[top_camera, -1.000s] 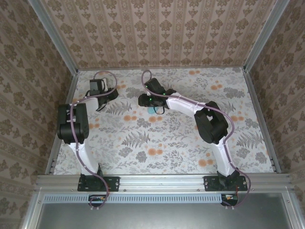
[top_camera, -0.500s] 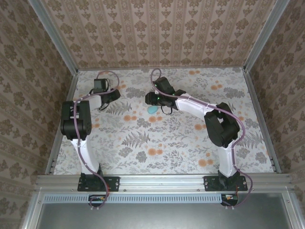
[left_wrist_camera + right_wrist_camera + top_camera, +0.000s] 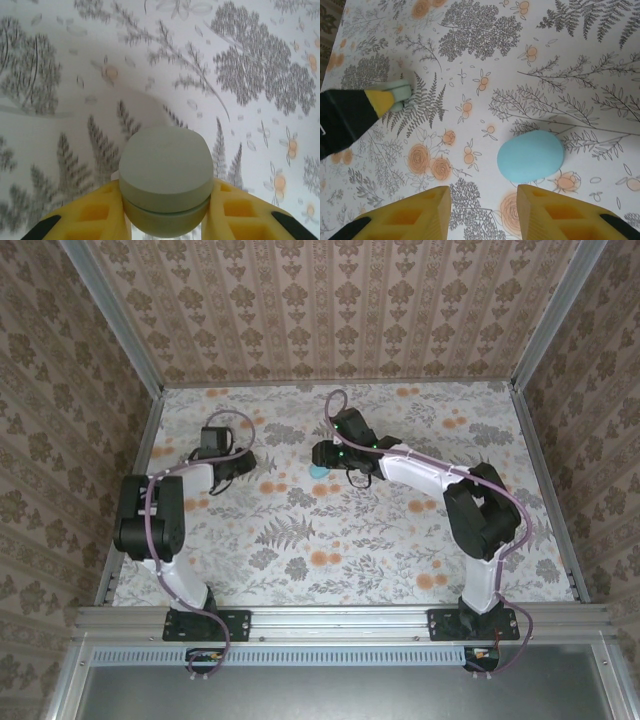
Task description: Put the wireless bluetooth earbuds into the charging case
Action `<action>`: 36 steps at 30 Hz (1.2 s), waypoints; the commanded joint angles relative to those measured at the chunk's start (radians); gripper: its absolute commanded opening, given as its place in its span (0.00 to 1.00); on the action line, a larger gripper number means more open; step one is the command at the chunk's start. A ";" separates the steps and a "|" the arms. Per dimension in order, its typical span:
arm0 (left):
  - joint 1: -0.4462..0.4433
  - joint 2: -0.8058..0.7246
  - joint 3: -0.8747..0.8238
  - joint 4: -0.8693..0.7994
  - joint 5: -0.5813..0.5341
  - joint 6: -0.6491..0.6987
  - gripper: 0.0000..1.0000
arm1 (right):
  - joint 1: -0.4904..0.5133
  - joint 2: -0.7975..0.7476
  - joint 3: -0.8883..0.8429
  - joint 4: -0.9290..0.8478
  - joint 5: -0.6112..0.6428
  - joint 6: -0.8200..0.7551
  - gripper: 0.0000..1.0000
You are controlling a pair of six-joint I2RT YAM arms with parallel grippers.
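The pale grey-green case (image 3: pixel 166 192) is closed and points down in my left gripper. Next, I raise it and tip it up before my right gripper opens the case's lid (image 3: pixel 166 157).
The charging case (image 3: pixel 531 156) is a sky-blue oval lying shut on the flowered table, also visible from above (image 3: pixel 318 469). My right gripper (image 3: pixel 482 200) hovers open just near of the case, which lies beyond the fingertips, toward the right finger (image 3: pixel 540 210); nothing is between the fingers. From above, this gripper (image 3: pixel 322 453) sits right beside the case. My left gripper (image 3: pixel 165 210) is shut on a pale grey-green round clamshell case (image 3: pixel 164 175), held above the table at the left (image 3: pixel 243 462). The earbuds are out of view.
Patterned walls and metal frame rails (image 3: pixel 133 490) enclose the flowered tabletop (image 3: pixel 380 540). In the right wrist view the left gripper's black and yellow finger (image 3: pixel 380 101) with its pale case reaches in from the left edge.
The right arm has shifted right and slightly nearer, its gripper still hovering beside the blue case. The left arm has shifted, carrying its pale case slightly nearer and to the right.
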 commanded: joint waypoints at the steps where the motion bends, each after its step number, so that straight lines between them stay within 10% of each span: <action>1: -0.038 -0.072 -0.076 -0.042 -0.027 -0.032 0.00 | -0.001 -0.061 -0.037 0.011 -0.018 0.011 0.40; 9: -0.033 -0.250 -0.145 -0.132 -0.092 -0.016 0.00 | 0.001 -0.102 -0.092 -0.010 -0.022 0.013 0.40; 19: 0.107 -0.113 0.006 -0.163 0.011 0.024 0.00 | 0.022 -0.073 -0.090 -0.013 -0.044 0.030 0.40; 36: -0.030 -0.185 -0.134 -0.174 -0.030 -0.019 0.00 | 0.033 -0.074 -0.105 -0.014 -0.053 0.030 0.40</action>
